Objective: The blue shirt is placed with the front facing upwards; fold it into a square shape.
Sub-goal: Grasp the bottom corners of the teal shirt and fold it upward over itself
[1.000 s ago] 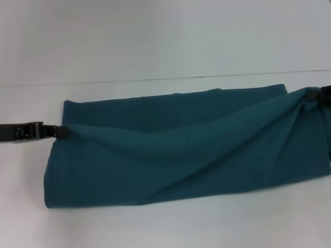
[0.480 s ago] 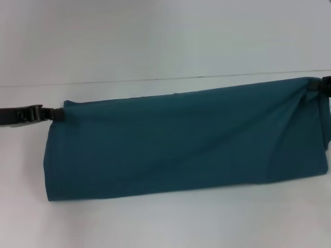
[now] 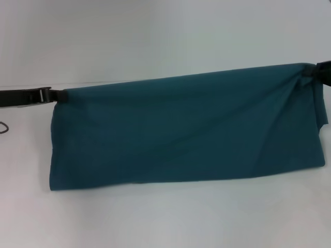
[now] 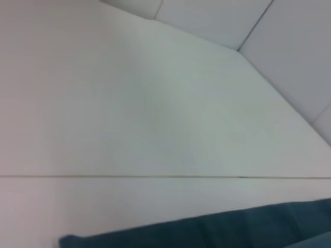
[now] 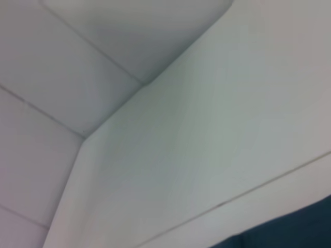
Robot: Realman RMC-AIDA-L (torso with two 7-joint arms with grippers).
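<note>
My left gripper keeps lowering the shirt's upper corner (image 3: 69,95) until it lies flat, because the blue shirt is spread wide and its lower edge (image 3: 155,182) is straight along the white table.
The blue shirt (image 3: 181,132) is a long dark teal band of cloth held up by its two upper corners, its lower edge resting on the white table (image 3: 170,222). No letters or collar show. My left gripper (image 3: 58,95) is shut on the shirt's upper left corner. My right gripper (image 3: 313,71) is shut on the bunched upper right corner, slightly higher. A strip of the shirt shows in the left wrist view (image 4: 207,230) and in the right wrist view (image 5: 279,232).
The white table has a seam at the back (image 3: 20,85), with more of the table top behind it. A small dark cable loop (image 3: 3,127) lies at the far left edge.
Both grippers have drawn the shirt's upper edge back. The sagging fold has pulled taut, and the cloth now hangs as a smooth raised sheet.
</note>
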